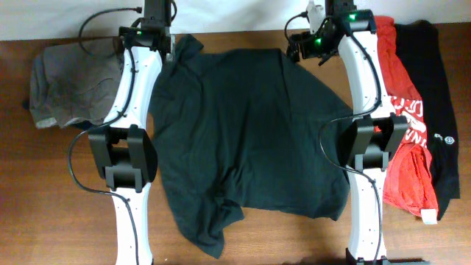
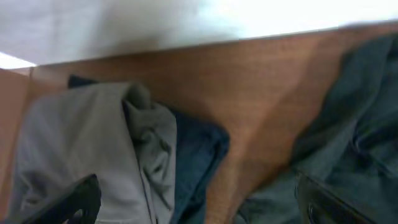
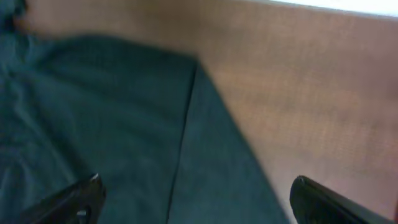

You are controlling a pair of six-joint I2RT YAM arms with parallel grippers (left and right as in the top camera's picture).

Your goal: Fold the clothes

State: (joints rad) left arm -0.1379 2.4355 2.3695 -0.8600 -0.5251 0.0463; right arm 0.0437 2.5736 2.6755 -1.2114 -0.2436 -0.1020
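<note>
The dark green T-shirt [image 1: 181, 65] lies rumpled next to its far sleeve, so my right gripper should next pinch the T-shirt by its seam [image 1: 291, 99] and pull it away to stretch it before folding, while my left gripper stays open over the cloth.
A dark green T-shirt [image 1: 243, 132] lies spread out and rumpled on the wooden table [image 1: 66, 191] between my two arms. My left gripper [image 1: 163, 53] hangs open and empty over the shirt's far left sleeve; its view shows that sleeve [image 2: 348, 155] at the right and my open fingers [image 2: 199, 202] at the bottom edge. My right gripper [image 1: 298, 50] is open and empty over the shirt's far right corner; its view shows the shirt's hem seam [image 3: 155, 137] between my open fingers [image 3: 196, 199].
A pile of folded grey and blue clothes [image 1: 70, 85] lies at the far left, also in the left wrist view [image 2: 93, 149]. A red garment [image 1: 405, 125] and a black garment [image 1: 434, 103] lie at the right. Cables run along both arms.
</note>
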